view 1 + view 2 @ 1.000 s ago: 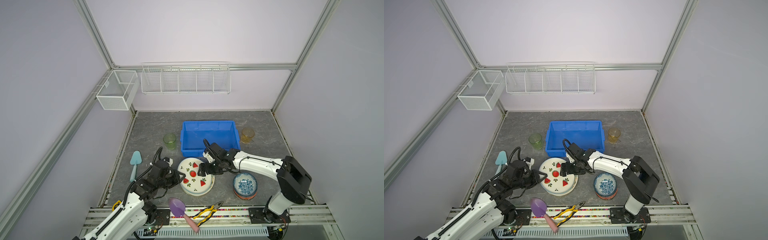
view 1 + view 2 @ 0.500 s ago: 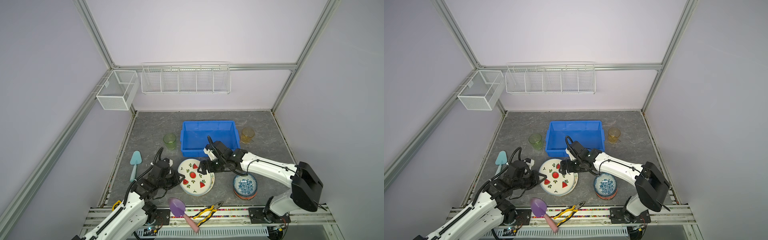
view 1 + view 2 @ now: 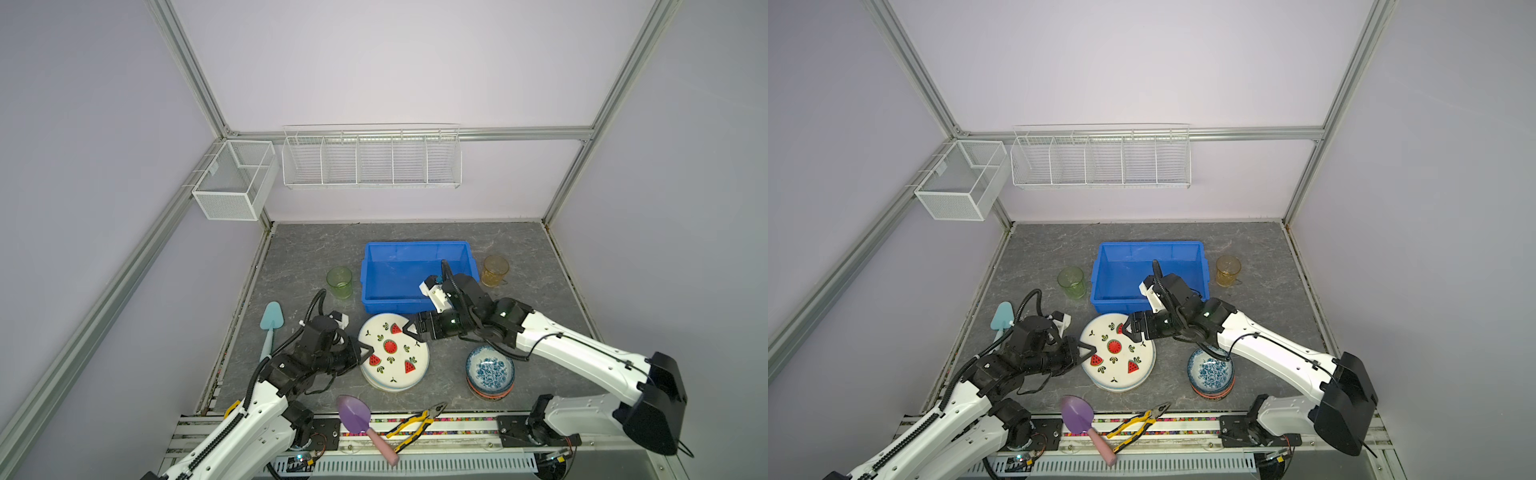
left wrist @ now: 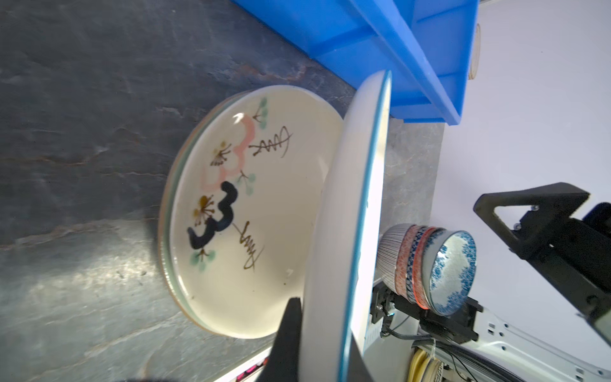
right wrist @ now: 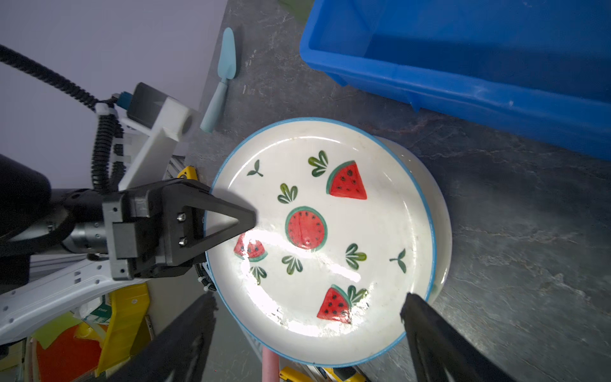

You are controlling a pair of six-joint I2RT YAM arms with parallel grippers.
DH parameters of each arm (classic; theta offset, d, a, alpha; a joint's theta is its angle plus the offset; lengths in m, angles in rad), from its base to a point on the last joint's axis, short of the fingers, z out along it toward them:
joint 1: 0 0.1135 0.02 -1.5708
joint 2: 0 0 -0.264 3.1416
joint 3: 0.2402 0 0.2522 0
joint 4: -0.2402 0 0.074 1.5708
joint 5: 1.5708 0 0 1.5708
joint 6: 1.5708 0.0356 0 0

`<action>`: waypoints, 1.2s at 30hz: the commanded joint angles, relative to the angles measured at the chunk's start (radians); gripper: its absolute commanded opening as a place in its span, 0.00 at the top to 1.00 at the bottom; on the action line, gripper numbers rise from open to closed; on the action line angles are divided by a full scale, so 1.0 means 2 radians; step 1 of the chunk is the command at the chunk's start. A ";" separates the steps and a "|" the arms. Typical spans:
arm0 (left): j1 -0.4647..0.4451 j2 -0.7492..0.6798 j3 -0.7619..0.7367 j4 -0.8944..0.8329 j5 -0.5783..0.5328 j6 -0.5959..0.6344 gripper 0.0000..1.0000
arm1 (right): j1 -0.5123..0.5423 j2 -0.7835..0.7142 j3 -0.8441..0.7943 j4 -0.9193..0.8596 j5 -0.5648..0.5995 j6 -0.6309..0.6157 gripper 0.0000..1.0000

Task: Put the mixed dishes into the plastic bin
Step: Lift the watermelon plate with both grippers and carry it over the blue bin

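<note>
I should move my right gripper next toward the opposite rim [image 3: 427, 344] and close it there, while my left gripper holds the watermelon plate tilted off the cream plate [image 4: 344, 191].
The watermelon plate [image 3: 392, 353] [image 3: 1117, 353] tops a stack in front of the blue plastic bin [image 3: 415, 246] [image 3: 1150, 246]. My left gripper [image 3: 368, 351] [image 4: 322, 344] is shut on its left rim, and that side is tilted up off the cream plate [image 4: 248, 205] underneath. My right gripper [image 3: 415, 330] [image 5: 307, 307] stands open over the plate's far right edge, holding nothing. A stack of bowls [image 3: 489, 372] with a blue floral one on top sits to the right. A green tumbler [image 3: 340, 281] stands left of the bin and an amber tumbler [image 3: 495, 270] right of it. Nothing lies inside the bin.
A teal trowel [image 3: 271, 322] lies by the left wall. A purple trowel [image 3: 355, 413] and yellow-handled pliers [image 3: 415, 424] lie on the front rail. White wire baskets [image 3: 370, 158] [image 3: 235, 178] hang on the back and left walls.
My left jaws have closed a little tighter on the plate's rim. The right arm's shoulder and elbow have swung out to the right, while its open gripper has stayed at the plate's far edge.
</note>
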 commanded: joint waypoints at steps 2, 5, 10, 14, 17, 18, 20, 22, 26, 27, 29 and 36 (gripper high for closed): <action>0.003 0.021 0.060 0.080 0.065 0.015 1.00 | -0.029 -0.037 -0.007 -0.039 -0.024 -0.013 0.10; 0.003 0.054 0.081 0.104 0.085 0.029 1.00 | -0.062 -0.053 0.001 -0.063 -0.048 -0.018 0.10; 0.005 0.100 0.106 0.166 0.122 0.038 1.00 | -0.107 -0.069 0.015 -0.099 -0.078 -0.028 0.10; 0.005 0.132 0.124 0.205 0.139 0.040 1.00 | -0.147 -0.087 0.006 -0.099 -0.122 -0.029 0.10; 0.005 0.150 0.139 0.216 0.144 0.042 1.00 | -0.178 -0.112 -0.003 -0.098 -0.145 -0.026 0.10; 0.005 0.156 0.145 0.216 0.147 0.044 1.00 | -0.188 -0.117 -0.005 -0.104 -0.147 -0.028 0.10; 0.006 0.165 0.155 0.219 0.150 0.047 1.00 | -0.207 -0.127 -0.010 -0.110 -0.159 -0.033 0.10; 0.006 0.172 0.161 0.232 0.154 0.045 1.00 | -0.225 -0.129 -0.017 -0.108 -0.177 -0.034 0.10; 0.006 0.183 0.163 0.273 0.163 0.025 1.00 | -0.260 -0.128 -0.035 -0.085 -0.230 -0.031 0.08; 0.006 0.186 0.162 0.286 0.165 0.019 1.00 | -0.269 -0.129 -0.042 -0.072 -0.247 -0.028 0.08; 0.007 0.192 0.162 0.306 0.172 0.008 1.00 | -0.290 -0.128 -0.057 -0.035 -0.285 -0.014 0.07; 0.009 0.215 0.167 0.337 0.185 -0.007 1.00 | -0.310 -0.113 -0.052 0.015 -0.349 -0.002 0.09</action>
